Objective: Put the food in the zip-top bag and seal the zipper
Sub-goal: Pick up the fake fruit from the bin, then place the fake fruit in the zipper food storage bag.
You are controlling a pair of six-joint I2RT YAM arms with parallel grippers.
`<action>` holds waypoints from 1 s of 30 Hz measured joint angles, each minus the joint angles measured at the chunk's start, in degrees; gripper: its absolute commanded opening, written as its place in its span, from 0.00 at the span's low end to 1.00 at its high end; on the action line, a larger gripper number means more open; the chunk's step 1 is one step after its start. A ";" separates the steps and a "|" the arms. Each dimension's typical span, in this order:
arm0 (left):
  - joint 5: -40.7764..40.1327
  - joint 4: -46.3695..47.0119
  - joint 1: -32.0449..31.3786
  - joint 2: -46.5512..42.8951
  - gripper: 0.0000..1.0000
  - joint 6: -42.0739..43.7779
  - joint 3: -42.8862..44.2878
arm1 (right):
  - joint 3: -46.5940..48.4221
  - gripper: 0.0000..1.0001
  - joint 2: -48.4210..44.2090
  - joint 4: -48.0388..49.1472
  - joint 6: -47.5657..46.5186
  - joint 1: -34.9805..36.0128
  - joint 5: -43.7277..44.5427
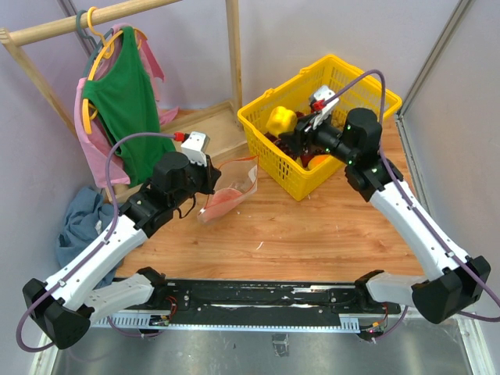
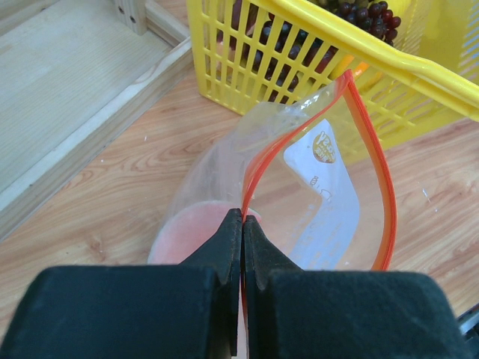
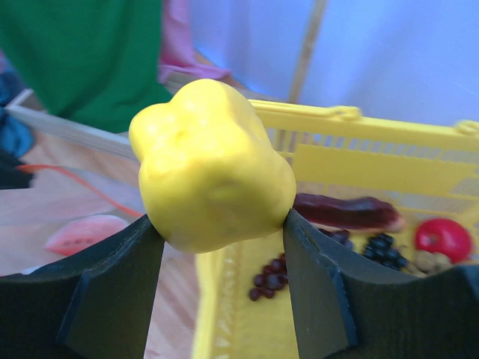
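The bag's opening (image 1: 237, 174) is wide open and the yellow bell pepper (image 1: 281, 120) is clear of the basket's rim, so my right gripper should keep going over the bag's opening and let go there.
My right gripper (image 3: 221, 232) is shut on the yellow bell pepper (image 3: 213, 168) and holds it above the yellow basket; the pepper also shows in the top view (image 1: 280, 119). My left gripper (image 2: 242, 217) is shut on the red-orange zipper (image 2: 378, 172) of the clear zip-top bag (image 1: 231, 190), holding its mouth open and raised. The watermelon slice (image 2: 191, 228) lies inside the bag, pink through the plastic. The dark purple grape bunch (image 2: 367, 16) lies in the basket.
The yellow basket (image 1: 367, 78) stands at the back right and holds a red round fruit (image 3: 443, 236), a dark red piece and other toys. A wooden clothes rack (image 1: 233, 55) with a green garment (image 1: 125, 98) stands at the back left. A blue cloth (image 1: 78, 223) lies at left.
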 measured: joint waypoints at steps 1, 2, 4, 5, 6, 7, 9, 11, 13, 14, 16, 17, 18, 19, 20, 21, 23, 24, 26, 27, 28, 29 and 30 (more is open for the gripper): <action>0.02 -0.02 0.00 -0.09 0.00 0.00 -0.02 | -0.76 0.23 -0.48 0.33 0.42 1.42 -0.09; 0.02 0.02 0.00 -0.13 0.00 0.00 -0.04 | -1.55 0.23 -0.85 0.76 0.85 3.17 -0.15; 0.07 0.02 0.00 -0.15 0.00 0.00 -0.13 | -2.91 0.24 -1.09 1.40 1.68 6.58 -0.42; 0.09 0.02 0.00 -0.15 0.00 0.00 -0.17 | -3.50 0.24 -1.07 1.64 1.92 8.22 -0.46; 0.09 0.02 0.00 -0.15 0.00 0.00 -0.22 | -4.07 0.24 -1.01 1.81 2.25 9.86 -0.48; 0.09 0.02 0.00 -0.15 0.00 0.00 -0.24 | -4.55 0.24 -0.92 1.90 2.43 11.52 -0.55; 0.11 0.02 0.00 -0.15 0.00 -0.02 -0.26 | -4.76 0.25 -0.50 2.03 2.78 14.14 -0.66; 0.13 0.02 0.02 -0.15 0.00 -0.02 -0.28 | -4.76 0.25 0.17 2.43 3.13 16.28 -0.96; 0.13 0.04 0.11 -0.15 0.00 -0.02 -0.35 | -4.85 0.27 1.03 2.75 3.43 17.79 -1.14; 0.17 0.09 0.17 -0.15 0.00 -0.02 -0.39 | -4.98 0.27 1.42 2.91 3.54 18.29 -1.33; 0.24 0.11 0.33 -0.15 0.00 -0.02 -0.48 | -5.42 0.29 2.51 3.06 3.58 19.34 -1.44; 0.26 0.13 0.33 -0.17 0.00 -0.02 -0.50 | -5.70 0.29 3.04 3.04 3.58 19.65 -1.38; 0.31 0.22 0.35 -0.17 0.00 -0.02 -0.55 | -5.99 0.30 3.67 2.93 3.58 19.80 -1.31; 0.33 0.24 0.35 -0.20 0.00 -0.02 -0.55 | -6.23 0.31 4.39 2.84 3.56 19.96 -1.18; 0.33 0.28 0.35 -0.24 0.00 -0.02 -0.55 | -6.47 0.32 5.01 2.78 3.54 19.96 -0.96; 0.33 0.33 0.35 -0.28 0.00 -0.02 -0.55 | -6.71 0.35 5.57 2.60 3.54 19.96 -0.76; 0.33 0.42 0.37 -0.52 0.00 -0.02 -0.61 | -7.17 0.43 6.67 2.25 3.48 19.96 -0.31; 0.35 0.42 0.37 -0.68 0.00 -0.02 -0.68 | -7.32 0.48 7.15 1.97 3.39 19.96 -0.04; 0.44 0.44 0.37 -0.94 0.00 -0.04 -0.76 | -7.45 0.66 7.65 1.70 3.32 19.96 0.42; 0.50 0.44 0.37 -0.98 0.00 -0.04 -0.76 | -7.48 0.72 7.76 1.44 3.28 19.96 0.81; 0.52 0.46 0.37 -1.03 0.00 -0.04 -0.76 | -7.48 0.77 7.78 1.27 3.19 19.96 1.20; 0.55 0.46 0.37 -1.03 0.00 -0.04 -0.79 | -7.48 0.81 7.78 1.11 3.13 19.96 1.64; 0.55 0.46 0.37 -1.03 0.00 -0.04 -0.79 | -7.48 0.83 7.78 1.01 2.97 19.96 2.16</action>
